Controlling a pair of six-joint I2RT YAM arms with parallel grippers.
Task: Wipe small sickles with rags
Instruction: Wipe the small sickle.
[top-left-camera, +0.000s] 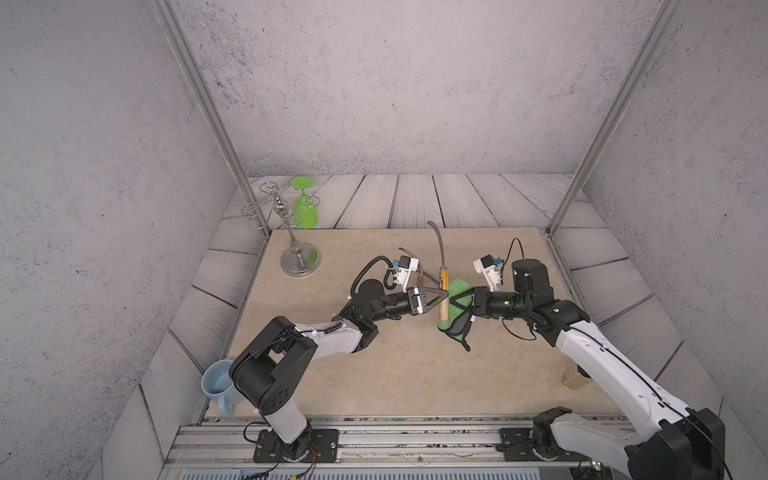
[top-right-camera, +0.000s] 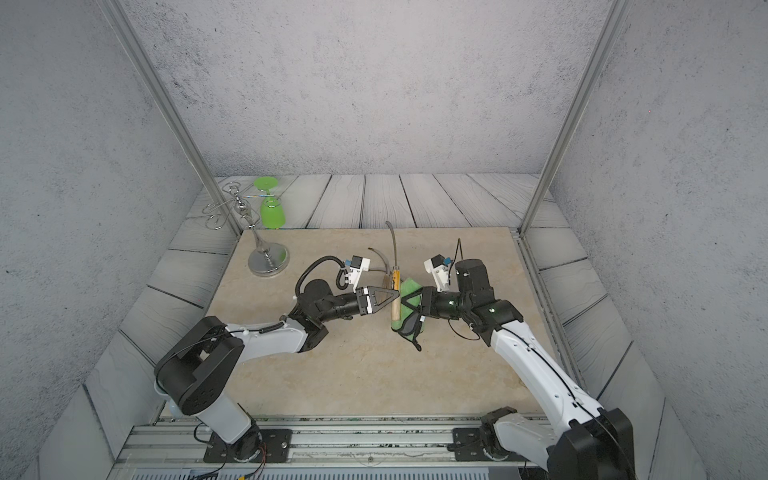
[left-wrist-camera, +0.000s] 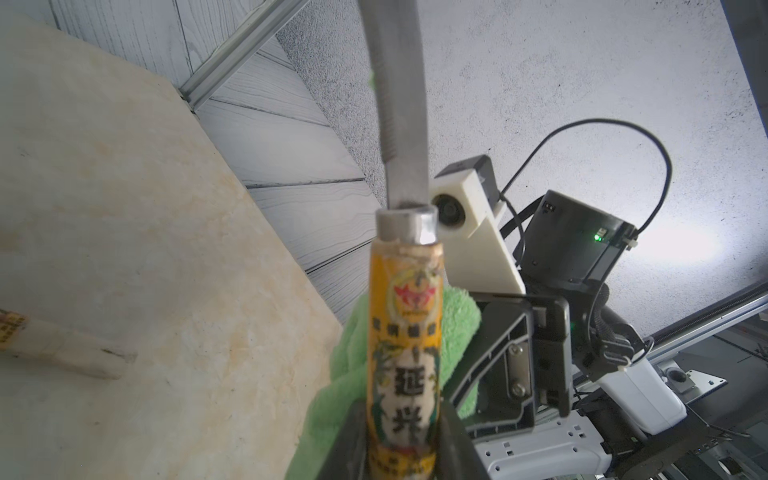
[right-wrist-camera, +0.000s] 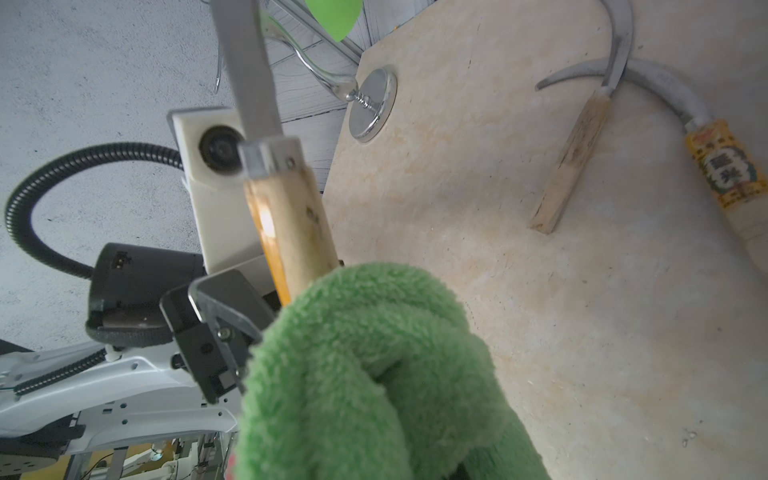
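Note:
The rag is pressing on the sickle's handle (top-left-camera: 447, 307) below the blade. My left gripper should pull the sickle back while my right gripper moves the rag toward the blade's tip (top-left-camera: 431, 224).
My left gripper (top-left-camera: 445, 296) is shut on the labelled wooden handle of a small sickle (left-wrist-camera: 402, 332), held above the table in both top views. Its grey blade (top-left-camera: 438, 245) points toward the back wall. The green fuzzy rag (top-left-camera: 458, 287) is bunched in my right gripper (top-left-camera: 457, 302), which is shut on it and presses it against the far side of that handle (right-wrist-camera: 297, 224). The rag (right-wrist-camera: 365, 374) hides the right jaws in the right wrist view. Two more sickles lie crossed on the table: a plain-handled one (right-wrist-camera: 569, 166) and a labelled one (right-wrist-camera: 727, 174).
A chrome glass rack (top-left-camera: 300, 261) stands at the back left with a green upside-down glass (top-left-camera: 305, 212) hanging on it. A blue mug (top-left-camera: 217, 384) sits at the front left under the left arm. A small clear jar (top-left-camera: 575, 380) shows beside the right arm.

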